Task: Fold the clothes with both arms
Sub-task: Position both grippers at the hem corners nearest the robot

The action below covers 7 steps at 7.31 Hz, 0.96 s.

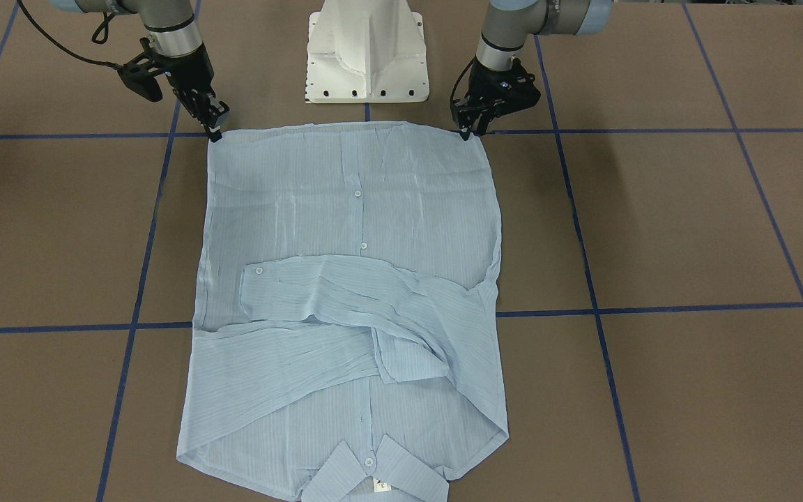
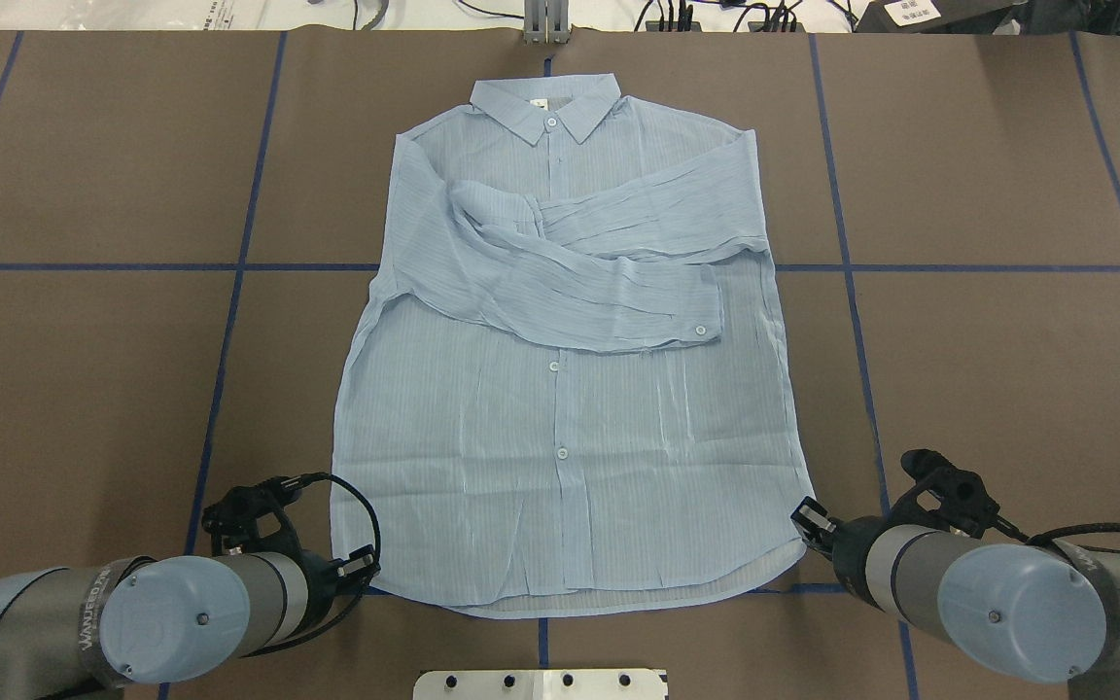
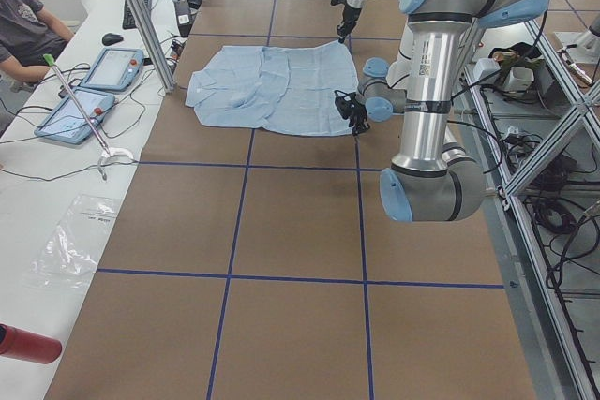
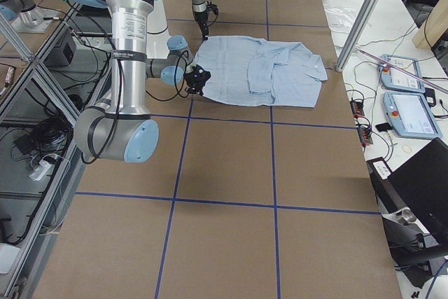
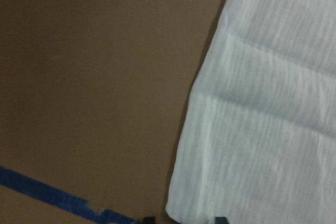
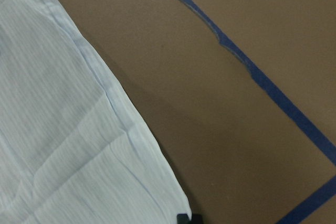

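Observation:
My gripper will fold the hem (image 1: 344, 128) over, and the hem will cover the sleeves (image 1: 344, 288) and leave the collar showing, because the sleeves lie flat below the collar.
The pale blue striped shirt (image 1: 353, 230) lies flat and face up on the brown table, collar (image 2: 542, 105) away from the robot, both sleeves folded across its chest. My left gripper (image 1: 469, 131) is down at one hem corner. In the left wrist view (image 5: 185, 219) its two fingertips stand apart with the corner of the shirt (image 5: 273, 103) between them. My right gripper (image 1: 215, 131) is at the other hem corner. In the right wrist view (image 6: 189, 217) its tips are pressed together at the corner of the cloth (image 6: 52, 129).
The white pedestal base (image 1: 366, 52) stands between the arms, just behind the hem. Blue tape lines (image 1: 652, 307) grid the table. In the exterior left view an operators' bench with tablets (image 3: 89, 91) and a seated person (image 3: 23, 21) runs along the left side.

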Available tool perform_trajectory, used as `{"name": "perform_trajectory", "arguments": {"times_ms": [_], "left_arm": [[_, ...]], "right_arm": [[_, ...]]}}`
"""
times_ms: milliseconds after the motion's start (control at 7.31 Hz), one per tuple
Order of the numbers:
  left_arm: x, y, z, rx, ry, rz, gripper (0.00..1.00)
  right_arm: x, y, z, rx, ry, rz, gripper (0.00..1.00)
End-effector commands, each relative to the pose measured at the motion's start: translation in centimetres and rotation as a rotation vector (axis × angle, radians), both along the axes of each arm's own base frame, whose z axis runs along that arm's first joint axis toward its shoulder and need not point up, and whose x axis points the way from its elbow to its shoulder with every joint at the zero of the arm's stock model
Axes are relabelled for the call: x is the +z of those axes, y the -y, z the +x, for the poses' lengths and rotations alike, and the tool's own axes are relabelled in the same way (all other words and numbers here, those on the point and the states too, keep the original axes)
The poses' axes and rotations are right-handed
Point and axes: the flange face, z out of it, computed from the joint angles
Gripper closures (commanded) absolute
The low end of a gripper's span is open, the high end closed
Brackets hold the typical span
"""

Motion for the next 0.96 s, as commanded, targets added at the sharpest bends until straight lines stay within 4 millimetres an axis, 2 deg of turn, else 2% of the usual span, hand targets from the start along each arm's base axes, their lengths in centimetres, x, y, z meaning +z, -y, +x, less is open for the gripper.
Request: {"name": "perform_trajectory", "arguments": {"times_ms": [0,137,547,684,821], "left_arm": [[0.1,0.0,0.1,0.001,0.003,0.001,0.75],[0.1,0.1,0.0,-0.001,0.002,0.001,1.0],[-1.4,0.5,-1.2,-0.014,-0.03,0.003,1.0],[-2.5,0.5,-1.9,-0.021,-0.056,0.0,1.0],[-3.6,0.3,-3.2,-0.023,-0.082,0.0,1.0]], "right_arm": [[0.1,0.0,0.2,0.001,-0.003,0.0,1.0],[0.1,-0.1,0.1,-0.001,-0.003,0.0,1.0],[0.1,-0.1,0.2,-0.001,-0.003,0.0,1.0],[-0.5,-0.2,0.8,-0.001,0.008,0.001,1.0],[-0.8,-0.7,2.3,-0.009,0.004,-0.004,1.0]]}}
